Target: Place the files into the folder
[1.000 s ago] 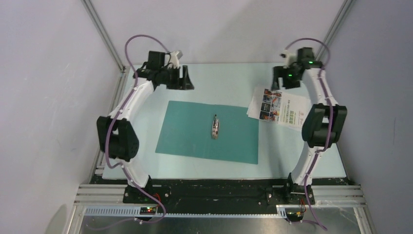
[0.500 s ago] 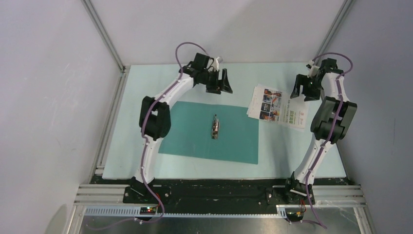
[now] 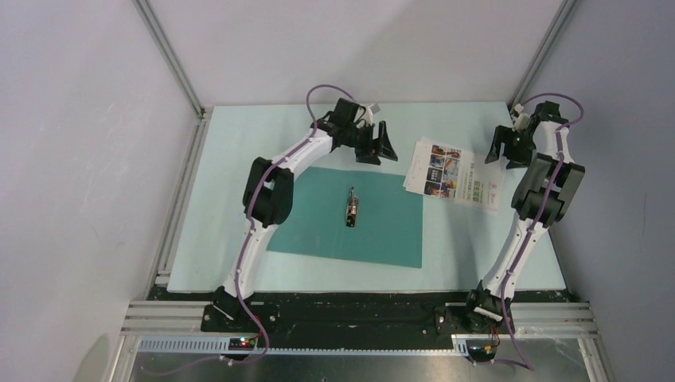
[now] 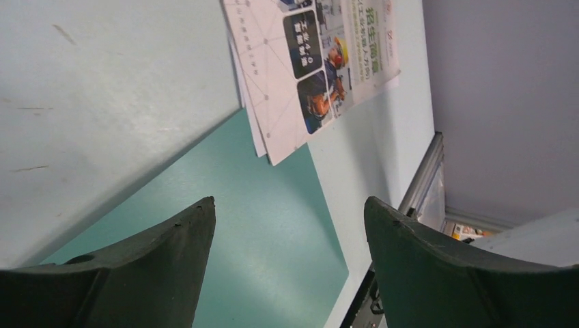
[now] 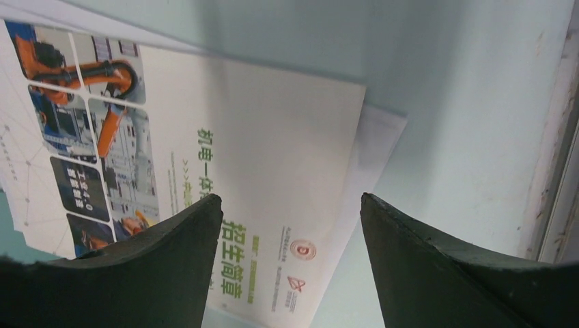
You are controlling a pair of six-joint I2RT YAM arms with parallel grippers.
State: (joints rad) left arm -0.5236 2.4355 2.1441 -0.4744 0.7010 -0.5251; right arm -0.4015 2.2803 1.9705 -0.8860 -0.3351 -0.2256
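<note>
My left gripper should stay on its way, as the files' corner over the teal folder [image 3: 408,187] points toward its open fingers. It should keep moving to that corner [image 4: 274,157] until the fingers straddle it and close.
The teal folder [image 3: 310,215] lies open and flat mid-table, its metal clip [image 3: 351,207] on the spine. The files [image 3: 454,175] lie stacked to its right, just overlapping the folder's far right corner. The colourful brochure page [image 5: 259,137] is on top and a plain white sheet [image 5: 379,137] peeks out beneath it. My left gripper [image 3: 380,147] hovers open over the folder's far right corner [image 4: 259,232], just left of the files [image 4: 314,68]. My right gripper [image 3: 501,151] hovers open above the files' right edge, nothing between its fingers [image 5: 291,197].
The pale blue table mat [image 3: 239,159] is boxed in by grey walls and aluminium rails [image 3: 179,199]. The right rail [image 5: 560,137] runs close beside the files and my right gripper. Both arm bases sit at the near edge.
My left arm swung from the far left corner rightward to the folder's far right corner by the files. My right gripper shifted right, from the files' far edge to their right edge.
</note>
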